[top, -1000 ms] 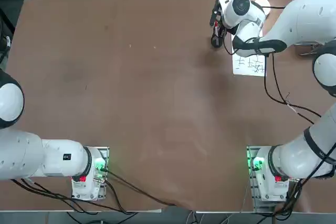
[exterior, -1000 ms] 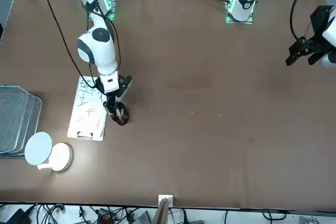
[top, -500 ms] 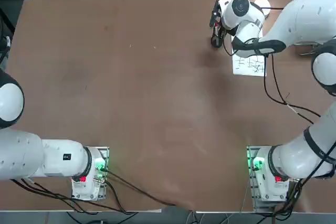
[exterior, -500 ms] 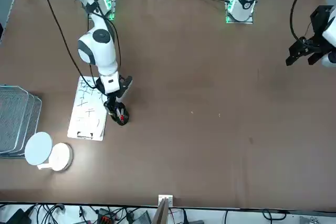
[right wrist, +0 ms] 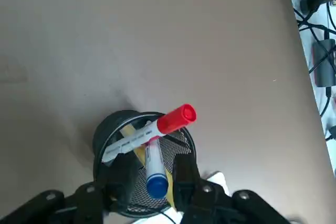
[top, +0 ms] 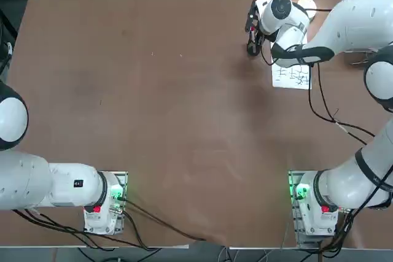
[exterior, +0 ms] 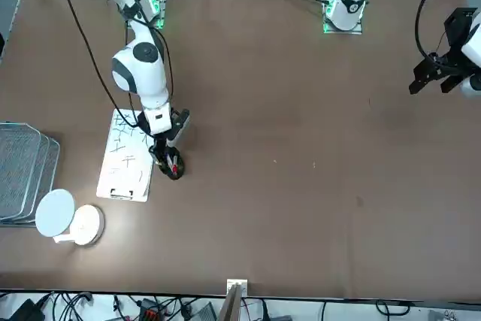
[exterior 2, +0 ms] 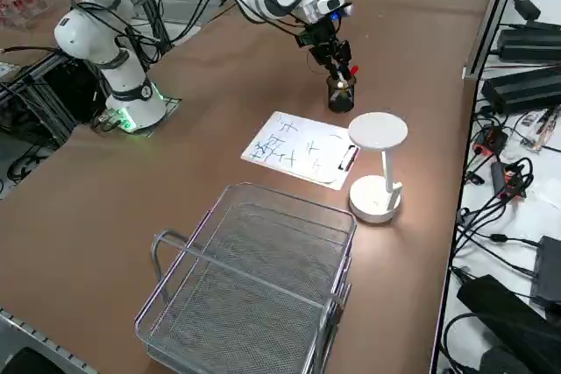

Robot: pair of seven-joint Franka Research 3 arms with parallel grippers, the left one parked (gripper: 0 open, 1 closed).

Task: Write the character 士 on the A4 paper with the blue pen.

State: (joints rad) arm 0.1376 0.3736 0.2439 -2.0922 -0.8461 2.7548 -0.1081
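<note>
The red-topped pen (right wrist: 157,128) is leaning on the cup's rim, so I expect the blue pen (right wrist: 156,167) to slide out by itself when I lift and leave it behind.
The blue pen (right wrist: 156,174) stands tilted in a black mesh pen cup (right wrist: 113,127), its blue cap up. A red-topped pen (right wrist: 160,125) lies across it and a yellow marker (right wrist: 137,151) sits beside it. My right gripper (right wrist: 154,163) hangs just over the cup (exterior: 175,171), open, one finger on each side of the blue pen with a small gap to each. The A4 paper (top: 292,77), clipped at one edge and bearing dark handwritten characters, lies right beside the cup (exterior 2: 340,94); the arm covers part of it from above.
A white round-headed desk lamp (exterior 2: 377,168) stands next to the paper's (exterior 2: 294,148) clipped end. A wire mesh basket (exterior 2: 254,291) sits beyond it at the table's right edge. Cables and gear lie off the table edge.
My right gripper has shifted very slightly over the pen cup and its fingers have drawn a little closer around the blue pen. The paper and cup stay put.
</note>
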